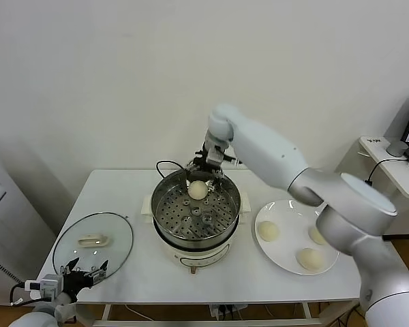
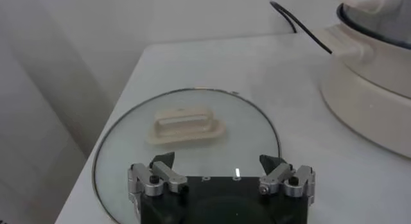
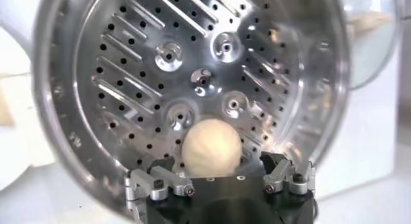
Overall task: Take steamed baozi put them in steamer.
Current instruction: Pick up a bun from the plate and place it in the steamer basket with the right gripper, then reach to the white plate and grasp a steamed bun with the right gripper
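The plate's baozi (image 1: 268, 231) nearest the steamer shows a smooth, puffy dome, so it will squeeze into creases as the robot lifts it and then become round again.
The steamer (image 1: 165, 204), a shiny steel pot with a perforated tray (image 3: 128, 71) on a cream-white base, stands mid-table. One cream-white baozi (image 1: 198, 190) lies on the tray by the far rim; it also shows in the right wrist view (image 3: 212, 145). My right gripper (image 1: 206, 174) hangs over that far rim, open, its fingers standing wider than the bun on both sides (image 3: 218, 174). Three more baozi (image 1: 268, 231) (image 1: 309, 259) (image 1: 318, 235) lie on the white plate (image 1: 290, 235) to the right. My left gripper (image 1: 85, 268) is parked open at the front left.
A round glass lid (image 1: 116, 235) with a white handle (image 2: 187, 126) lies flat left of the steamer, just beyond the left gripper (image 2: 218, 164). A black cord (image 1: 165, 164) runs behind the pot. A side desk (image 1: 388, 167) stands at far right.
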You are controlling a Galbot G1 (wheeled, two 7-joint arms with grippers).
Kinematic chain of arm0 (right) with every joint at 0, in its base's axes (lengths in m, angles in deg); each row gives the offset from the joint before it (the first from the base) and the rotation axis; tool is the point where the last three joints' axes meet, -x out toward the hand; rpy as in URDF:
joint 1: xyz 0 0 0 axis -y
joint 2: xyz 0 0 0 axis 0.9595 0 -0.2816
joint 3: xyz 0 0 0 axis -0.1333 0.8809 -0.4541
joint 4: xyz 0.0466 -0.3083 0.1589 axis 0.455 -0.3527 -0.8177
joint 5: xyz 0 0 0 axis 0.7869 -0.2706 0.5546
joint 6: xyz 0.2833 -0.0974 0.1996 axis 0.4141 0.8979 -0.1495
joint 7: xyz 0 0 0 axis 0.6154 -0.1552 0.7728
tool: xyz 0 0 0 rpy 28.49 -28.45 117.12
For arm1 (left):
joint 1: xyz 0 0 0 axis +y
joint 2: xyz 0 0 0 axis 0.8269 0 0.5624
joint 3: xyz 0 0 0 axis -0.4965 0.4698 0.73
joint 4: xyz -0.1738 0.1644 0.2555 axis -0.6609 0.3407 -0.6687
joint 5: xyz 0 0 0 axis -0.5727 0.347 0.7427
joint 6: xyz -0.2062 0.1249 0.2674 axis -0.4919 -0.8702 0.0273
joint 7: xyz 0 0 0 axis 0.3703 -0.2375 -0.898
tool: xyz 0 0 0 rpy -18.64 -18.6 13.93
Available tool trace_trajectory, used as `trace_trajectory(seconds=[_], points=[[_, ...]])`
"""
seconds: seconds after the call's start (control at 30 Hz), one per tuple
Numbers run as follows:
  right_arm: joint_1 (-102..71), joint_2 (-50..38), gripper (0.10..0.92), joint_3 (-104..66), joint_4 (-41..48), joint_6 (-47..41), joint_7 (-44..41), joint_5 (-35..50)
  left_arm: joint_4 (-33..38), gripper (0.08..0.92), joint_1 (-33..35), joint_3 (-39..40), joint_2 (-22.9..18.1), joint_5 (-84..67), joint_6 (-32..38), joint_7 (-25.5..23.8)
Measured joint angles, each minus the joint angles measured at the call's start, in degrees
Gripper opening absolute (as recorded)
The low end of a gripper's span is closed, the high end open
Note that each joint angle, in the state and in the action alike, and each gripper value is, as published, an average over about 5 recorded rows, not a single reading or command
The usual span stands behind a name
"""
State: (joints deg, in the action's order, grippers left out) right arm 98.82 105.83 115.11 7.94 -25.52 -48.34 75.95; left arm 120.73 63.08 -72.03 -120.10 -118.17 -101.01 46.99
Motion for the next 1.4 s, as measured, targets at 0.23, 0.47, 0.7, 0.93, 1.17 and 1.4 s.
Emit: trace_trajectory(seconds=[0.23, 0.47, 0.7, 0.93, 1.17, 1.4], points=[[6.59, -6.03, 0.823, 8.92, 0.48, -0.22, -1.56, 14.81, 0.43, 0.823, 0.21, -0.22, -0.04, -0.11, 0.00, 0.00], [9.96, -13.76, 0.823, 18.31, -2.53, -8.96, -1.69, 25.59, 0.55, 0.823, 0.08, -0.27, 0.14, -0.60, -0.05, 0.02], [9.90, -20.09, 0.823, 24.31, -6.13, -26.25, -0.65, 30.94, 0.83, 0.823, 0.10, -0.35, 0.18, -0.86, -0.13, 0.04], [6.76, -23.02, 0.823, 26.24, -8.02, -37.27, 1.28, 32.68, 0.88, 0.823, 0.17, -0.42, 0.06, -0.95, -0.28, 0.07], [2.03, -23.88, 0.823, 25.85, -7.89, -42.73, 3.69, 31.84, 0.89, 0.823, 0.14, -0.52, 0.06, -1.01, -0.38, 0.09], [-3.06, -23.96, 0.823, 23.94, -7.12, -45.73, 5.63, 29.87, 0.89, 0.823, 0.27, -0.64, -0.04, -1.03, -0.40, 0.10]])
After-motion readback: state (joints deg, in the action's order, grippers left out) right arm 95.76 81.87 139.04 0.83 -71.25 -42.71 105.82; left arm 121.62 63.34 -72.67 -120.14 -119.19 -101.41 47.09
